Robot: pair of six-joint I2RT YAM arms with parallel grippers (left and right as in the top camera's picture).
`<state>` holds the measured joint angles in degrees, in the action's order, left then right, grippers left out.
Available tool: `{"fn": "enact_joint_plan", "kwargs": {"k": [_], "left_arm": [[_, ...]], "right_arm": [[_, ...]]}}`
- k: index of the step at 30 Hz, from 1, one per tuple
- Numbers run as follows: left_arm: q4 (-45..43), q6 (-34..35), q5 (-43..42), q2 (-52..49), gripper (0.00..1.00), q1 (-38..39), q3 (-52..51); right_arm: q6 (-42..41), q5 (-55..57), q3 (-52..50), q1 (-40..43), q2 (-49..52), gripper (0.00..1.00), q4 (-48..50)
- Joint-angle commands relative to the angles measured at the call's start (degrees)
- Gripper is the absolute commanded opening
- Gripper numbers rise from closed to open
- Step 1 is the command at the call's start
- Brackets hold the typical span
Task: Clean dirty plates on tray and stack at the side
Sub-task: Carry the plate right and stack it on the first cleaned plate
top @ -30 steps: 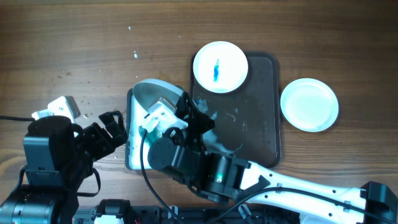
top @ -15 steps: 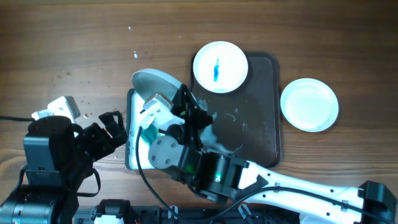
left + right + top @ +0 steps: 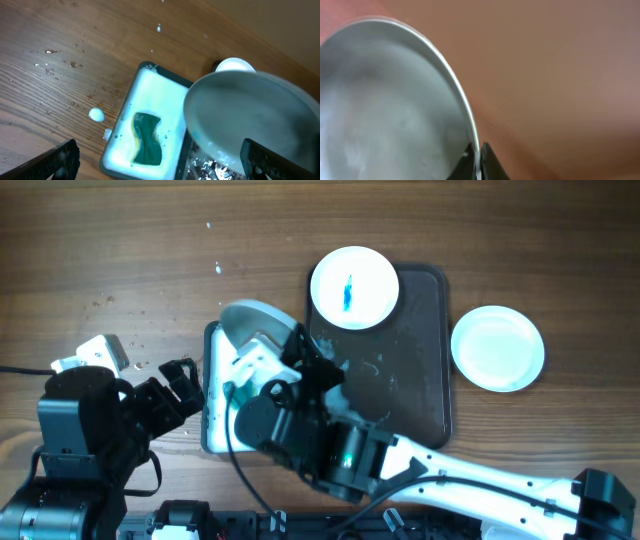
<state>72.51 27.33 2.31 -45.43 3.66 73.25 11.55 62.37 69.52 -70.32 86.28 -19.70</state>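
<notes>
The held plate's side (image 3: 390,100) is free of blue smear. My right gripper should keep going to the clean white plate (image 3: 498,348) next to the tray and let go there.
My right gripper (image 3: 477,162) is shut on the rim of a white plate (image 3: 385,110), held tilted above the soapy basin (image 3: 210,420); the plate also shows in the overhead view (image 3: 255,320) and the left wrist view (image 3: 250,120). A green sponge (image 3: 146,140) lies in the basin's foam (image 3: 150,100). My left gripper (image 3: 160,162) is open and empty, hovering just left of the basin. A dirty plate with a blue smear (image 3: 354,287) sits on the dark tray (image 3: 420,380). A clean white plate (image 3: 497,347) lies on the table right of the tray.
Foam and water streaks lie on the tray's left part (image 3: 365,370). Water drops and foam specks dot the wood left of the basin (image 3: 96,115). The left arm's base (image 3: 85,420) stands at the front left.
The held plate has shifted slightly right and tilted differently above the basin. The left arm has not moved.
</notes>
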Motion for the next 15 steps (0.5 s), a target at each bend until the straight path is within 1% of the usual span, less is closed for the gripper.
{"fn": "enact_joint_plan", "kwargs": {"k": [1,3,4,6,7,9,11,13,15], "left_arm": [[-0.20,0.09,0.81,0.07,1.00,-0.46,0.52],[-0.20,0.09,0.81,0.07,1.00,-0.46,0.52],[-0.20,0.09,0.81,0.07,1.00,-0.46,0.52],[-0.20,0.09,0.81,0.07,1.00,-0.46,0.52],[-0.20,0.11,0.81,0.07,1.00,-0.46,0.52],[-0.20,0.09,0.81,0.07,1.00,-0.46,0.52],[-0.20,0.09,0.81,0.07,1.00,-0.46,0.52],[-0.20,0.09,0.81,0.07,1.00,-0.46,0.52],[-0.20,0.11,0.81,0.07,1.00,-0.46,0.52]], "right_arm": [[-28.26,-27.08,0.13,9.51,0.50,0.04,-10.97],[-31.56,-41.75,0.15,16.31,-0.20,0.04,-13.46],[-31.71,-49.88,0.15,20.20,-1.25,0.04,-13.86],[-32.57,-61.99,0.15,28.17,-3.85,0.04,-14.38],[-34.03,-65.70,0.15,32.15,-5.09,0.04,-15.21],[-37.77,-70.93,0.15,43.21,-7.69,0.04,-18.56],[-38.51,-73.26,0.15,56.28,-8.39,0.04,-22.21],[-38.21,-73.40,0.13,65.96,-7.72,0.04,-25.05],[-36.61,-73.07,0.11,77.64,-5.53,0.04,-28.00]]}}
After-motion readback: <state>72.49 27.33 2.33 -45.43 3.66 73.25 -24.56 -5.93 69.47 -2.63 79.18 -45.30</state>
